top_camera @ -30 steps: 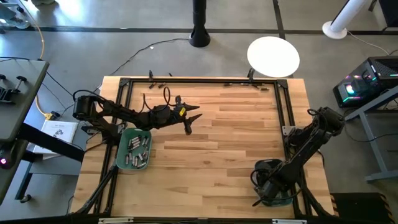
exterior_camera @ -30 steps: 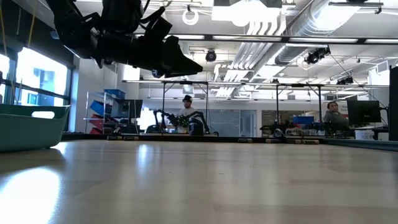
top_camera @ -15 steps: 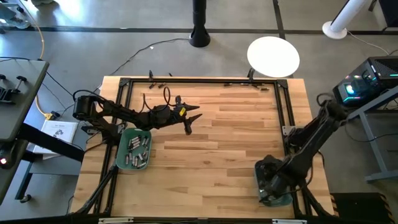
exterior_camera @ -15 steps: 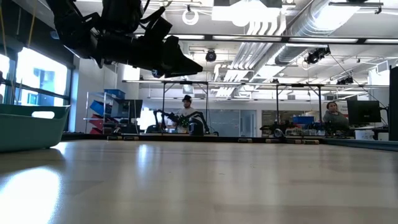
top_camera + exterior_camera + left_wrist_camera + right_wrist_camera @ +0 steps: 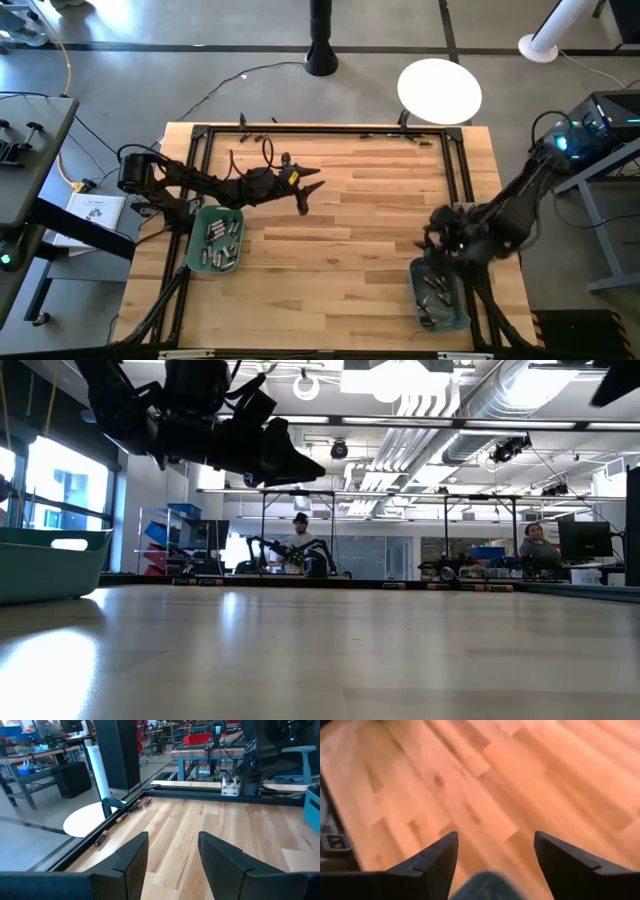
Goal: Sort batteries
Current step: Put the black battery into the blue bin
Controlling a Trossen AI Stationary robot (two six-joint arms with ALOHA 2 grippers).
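Open wood (image 5: 420, 190) stretches from the robot's empty right gripper to the loose battery (image 5: 425, 143) nearest the white disc, so the gripper keeps reaching until its fingers are on both sides of that battery.
Several batteries (image 5: 222, 240) lie in the left teal bin (image 5: 196, 250), and several more batteries (image 5: 434, 290) lie in the right teal bin (image 5: 452, 312). A few loose batteries (image 5: 101, 838) lie along the black frame at the table's far edge. My left gripper (image 5: 304, 203) hovers open over the table's middle, right of the left bin, and holds nothing (image 5: 172, 837). My right gripper (image 5: 433, 240) stands open and raised just beyond the right bin's far end, slanting down, with bare wood between its fingers (image 5: 495, 837).
A black frame (image 5: 330, 132) runs round the table top. A white round disc (image 5: 440, 90) sits beyond the far right corner. The wide middle of the wooden table (image 5: 350, 230) is bare. People sit at desks far behind the table in the low view.
My right gripper has risen out of the right bin and gone toward the table's far edge, tipping as it went. The batteries in that bin, covered by the gripper before, now show. My left arm has kept still.
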